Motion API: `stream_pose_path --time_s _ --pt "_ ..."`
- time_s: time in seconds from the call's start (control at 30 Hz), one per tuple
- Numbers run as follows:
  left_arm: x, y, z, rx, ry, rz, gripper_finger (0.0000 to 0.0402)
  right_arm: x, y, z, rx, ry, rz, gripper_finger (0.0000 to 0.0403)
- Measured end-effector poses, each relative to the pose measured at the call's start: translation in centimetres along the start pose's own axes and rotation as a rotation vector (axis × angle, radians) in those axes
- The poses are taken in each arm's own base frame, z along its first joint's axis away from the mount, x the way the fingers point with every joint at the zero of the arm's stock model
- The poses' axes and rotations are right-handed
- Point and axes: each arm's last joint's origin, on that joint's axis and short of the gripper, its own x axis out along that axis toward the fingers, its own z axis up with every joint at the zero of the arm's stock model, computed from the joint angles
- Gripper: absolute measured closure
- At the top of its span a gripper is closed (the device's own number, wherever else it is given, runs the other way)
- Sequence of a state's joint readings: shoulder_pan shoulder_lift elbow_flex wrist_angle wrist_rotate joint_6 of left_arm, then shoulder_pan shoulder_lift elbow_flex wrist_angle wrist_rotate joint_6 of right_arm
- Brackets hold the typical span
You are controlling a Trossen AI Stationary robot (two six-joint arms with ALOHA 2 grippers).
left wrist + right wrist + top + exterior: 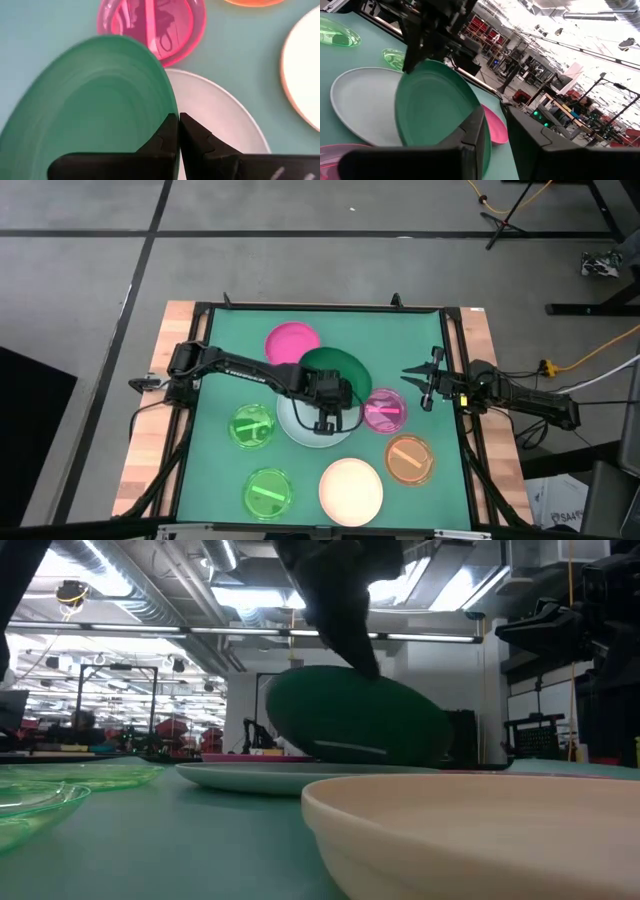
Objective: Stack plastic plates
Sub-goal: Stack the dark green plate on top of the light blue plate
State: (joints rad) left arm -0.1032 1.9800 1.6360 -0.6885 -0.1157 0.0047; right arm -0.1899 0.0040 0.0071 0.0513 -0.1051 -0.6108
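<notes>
I should continue to lower the dark green plate's held rim with my left gripper until the plates nest, because the dark green plate's open side [340, 367] faces up over the empty pale blue-white plate [295, 423].
My left gripper [325, 408] reaches over the table's middle and is shut on the dark green plate [335, 370], which stands steeply tilted over the large pale blue-white plate [300, 428]. My right gripper [418, 380] hangs open near the right edge, holding nothing. Lying flat on the mat are the pink plate [290, 342], the magenta plate [385, 410], the orange plate [410, 459], the cream plate [350, 490] and two translucent green plates [252, 426] [268, 493]. My left gripper pinches the dark green plate's rim [167, 111] between its two fingers, coming from above. That held rim is the raised side [372, 675]. The plate slants down from it, and its lower rim [345, 752] sits at the pale plate [250, 776]; I cannot tell whether they touch.
The green mat [215, 360] has free room along its left and far sides. A raised black frame [320, 306] borders it, with wooden table edges outside. The cream plate [470, 830] fills the near foreground of the low view.
</notes>
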Motion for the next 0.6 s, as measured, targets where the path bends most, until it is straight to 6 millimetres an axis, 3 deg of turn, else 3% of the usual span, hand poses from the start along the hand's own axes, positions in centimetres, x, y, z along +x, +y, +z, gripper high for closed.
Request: stream_pose_path --time_s 0.6 --pt "-0.5 -5.8 -1.1 -0.156 0.071 -0.032 0.0401 0.0 0.0 0.0 0.001 -0.001 0.003 0.0327"
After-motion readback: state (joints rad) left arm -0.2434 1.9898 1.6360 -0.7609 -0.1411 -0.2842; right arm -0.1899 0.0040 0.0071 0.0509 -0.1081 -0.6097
